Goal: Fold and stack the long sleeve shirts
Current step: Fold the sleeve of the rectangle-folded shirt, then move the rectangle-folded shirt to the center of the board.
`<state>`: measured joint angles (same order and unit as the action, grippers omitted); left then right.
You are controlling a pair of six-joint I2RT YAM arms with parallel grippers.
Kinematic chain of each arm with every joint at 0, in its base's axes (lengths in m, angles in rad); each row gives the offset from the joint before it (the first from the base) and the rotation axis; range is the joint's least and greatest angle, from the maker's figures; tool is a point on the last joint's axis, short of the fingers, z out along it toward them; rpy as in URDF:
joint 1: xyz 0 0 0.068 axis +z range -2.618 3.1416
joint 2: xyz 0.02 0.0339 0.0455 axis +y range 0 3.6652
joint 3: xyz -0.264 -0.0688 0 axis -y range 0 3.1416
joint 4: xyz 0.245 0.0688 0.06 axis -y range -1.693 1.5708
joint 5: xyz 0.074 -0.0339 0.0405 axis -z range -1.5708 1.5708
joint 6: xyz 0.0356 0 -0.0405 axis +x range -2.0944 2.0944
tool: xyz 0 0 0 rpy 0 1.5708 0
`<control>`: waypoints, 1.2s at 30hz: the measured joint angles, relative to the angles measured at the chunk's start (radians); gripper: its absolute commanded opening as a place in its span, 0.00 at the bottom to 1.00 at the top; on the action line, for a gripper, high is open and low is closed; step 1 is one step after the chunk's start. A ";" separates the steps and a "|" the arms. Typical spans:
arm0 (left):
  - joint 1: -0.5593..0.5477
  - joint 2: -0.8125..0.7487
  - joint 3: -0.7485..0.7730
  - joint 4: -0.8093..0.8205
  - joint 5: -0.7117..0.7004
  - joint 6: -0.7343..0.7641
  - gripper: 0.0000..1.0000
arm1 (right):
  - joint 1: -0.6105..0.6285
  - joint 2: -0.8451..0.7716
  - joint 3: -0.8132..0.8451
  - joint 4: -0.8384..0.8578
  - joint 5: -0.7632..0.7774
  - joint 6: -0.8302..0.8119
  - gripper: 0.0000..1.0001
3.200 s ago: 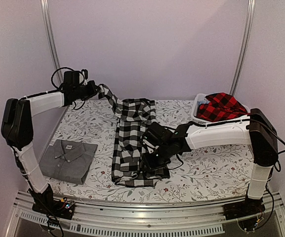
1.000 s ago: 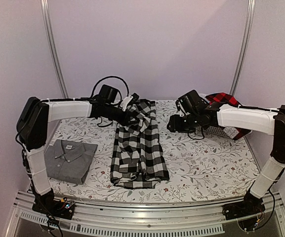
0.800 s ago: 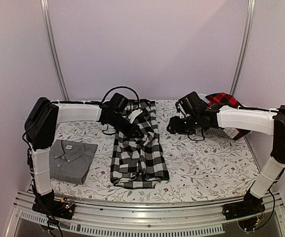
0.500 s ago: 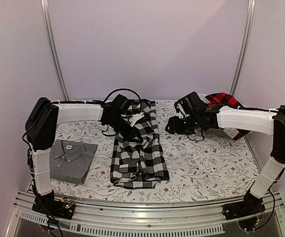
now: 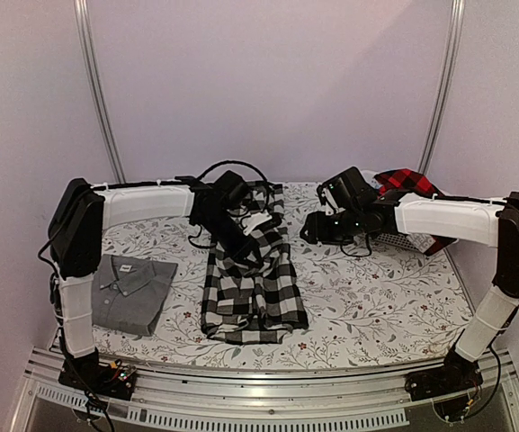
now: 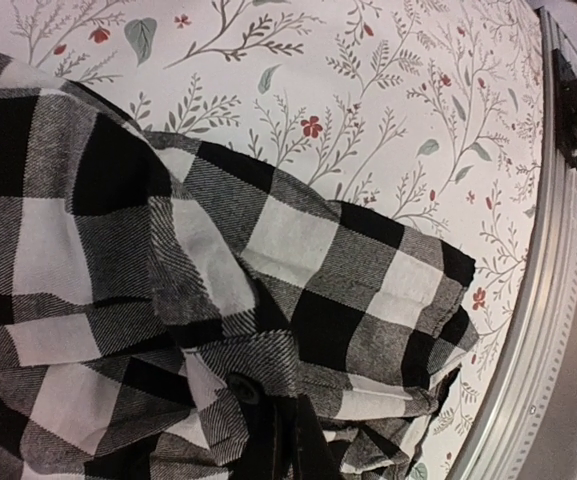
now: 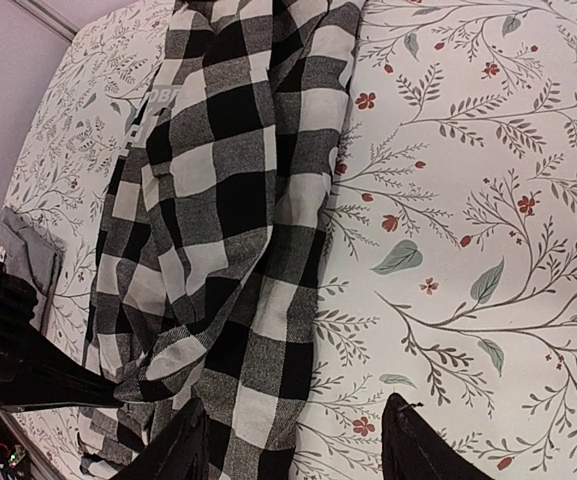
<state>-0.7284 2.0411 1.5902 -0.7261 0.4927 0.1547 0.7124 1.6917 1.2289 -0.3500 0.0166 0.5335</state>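
The check shirt's strip point(image 5: 232, 295) lies at a slant with its sleeve rumpled on top. My right gripper should hold the sleeve point(image 5: 272, 270) while my left gripper straightens the far end of the shirt.
The black-and-white check shirt point(image 5: 252, 281) lies lengthwise on the middle of the table as a narrow strip. My left gripper point(image 5: 246, 252) reaches over its upper half and is shut on a sleeve fold of it; in the left wrist view the fingers point(image 6: 286, 445) pinch the check cloth point(image 6: 268, 290) beside a dark button. My right gripper point(image 5: 308, 229) hovers open just right of the shirt's top, and in its own view it point(image 7: 293, 445) straddles the shirt's right edge point(image 7: 268, 330), holding nothing. The grey shirt point(image 5: 126, 290) lies folded at the front left. The red-and-black shirt point(image 5: 405, 184) sits in the basket.
The white plastic basket point(image 5: 396, 239) stands at the back right, mostly behind my right forearm. The table carries a floral cloth point(image 5: 376, 297). A metal rail point(image 6: 558, 300) runs along the table's edge in the left wrist view. Grey cloth point(image 7: 23, 262) shows at the right wrist view's left edge.
My left gripper has carried the sleeve rightward and toward the front, from the shirt's top left onto its upper middle. The right arm has risen and moved toward the back right.
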 measured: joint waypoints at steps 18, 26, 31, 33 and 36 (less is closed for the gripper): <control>-0.011 -0.056 -0.021 -0.023 0.056 -0.035 0.52 | 0.000 0.006 -0.015 0.019 -0.027 -0.010 0.56; 0.142 -0.166 -0.122 0.275 0.052 -0.262 0.41 | 0.048 0.100 0.041 0.029 -0.068 -0.038 0.41; 0.217 -0.064 -0.073 0.435 0.014 -0.394 0.40 | 0.097 0.181 0.105 0.049 -0.097 -0.048 0.35; 0.233 0.003 -0.036 0.480 0.006 -0.432 0.39 | 0.108 0.208 0.114 0.060 -0.105 -0.049 0.34; 0.248 0.121 0.037 0.520 0.003 -0.483 0.37 | 0.117 0.249 0.119 0.069 -0.119 -0.048 0.34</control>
<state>-0.4805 2.1616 1.6268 -0.2062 0.4953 -0.3279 0.8295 1.9411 1.3476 -0.2813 -0.1028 0.4858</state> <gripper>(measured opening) 0.382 0.345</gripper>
